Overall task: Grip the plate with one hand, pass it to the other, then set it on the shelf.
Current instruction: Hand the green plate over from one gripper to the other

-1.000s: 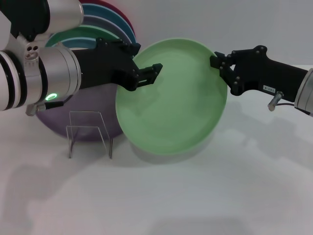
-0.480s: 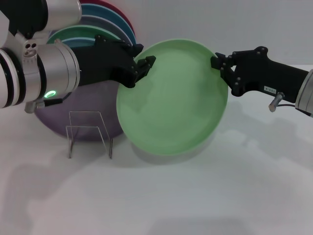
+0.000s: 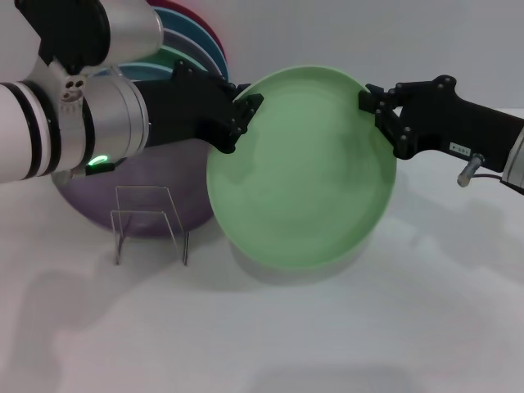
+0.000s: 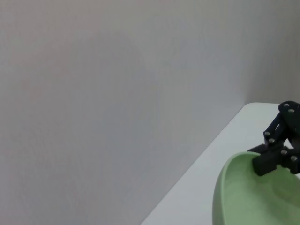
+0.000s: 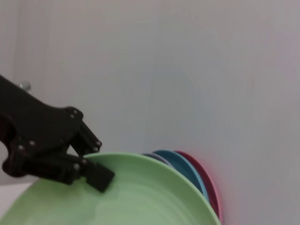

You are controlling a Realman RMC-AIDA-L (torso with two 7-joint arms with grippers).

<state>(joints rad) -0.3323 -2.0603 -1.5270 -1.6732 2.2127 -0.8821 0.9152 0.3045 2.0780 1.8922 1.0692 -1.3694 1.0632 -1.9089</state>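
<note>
The robot's right gripper is clamping the plate's rim (image 3: pixel 366 92) far from the shelf (image 3: pixel 149 223), so it should open and move back before the left gripper puts the plate on the shelf.
The mint-green plate (image 3: pixel 303 188) hangs tilted above the table, its hollow side facing me. My left gripper (image 3: pixel 246 110), on the silver arm with a green light, is shut on the plate's upper left rim. My right gripper (image 3: pixel 372 102) is shut on the upper right rim. The right wrist view shows the left gripper (image 5: pixel 96 176) pinching the plate (image 5: pixel 131 197) at its edge. In the left wrist view the right gripper (image 4: pixel 265 164) sits on the rim of the plate (image 4: pixel 253 197). The shelf (image 3: pixel 151 221), a small metal wire rack, stands on the table below the left gripper.
A lavender-purple plate (image 3: pixel 90 205) leans behind the shelf. Several more plates (image 3: pixel 196 41) in green, blue and red stand stacked against the back wall, and they also show in the right wrist view as plate edges (image 5: pixel 197 173). White table surface lies in front.
The left gripper was already open at the plate's upper left rim and shut there. Plate and both grippers then shifted a little to the right.
</note>
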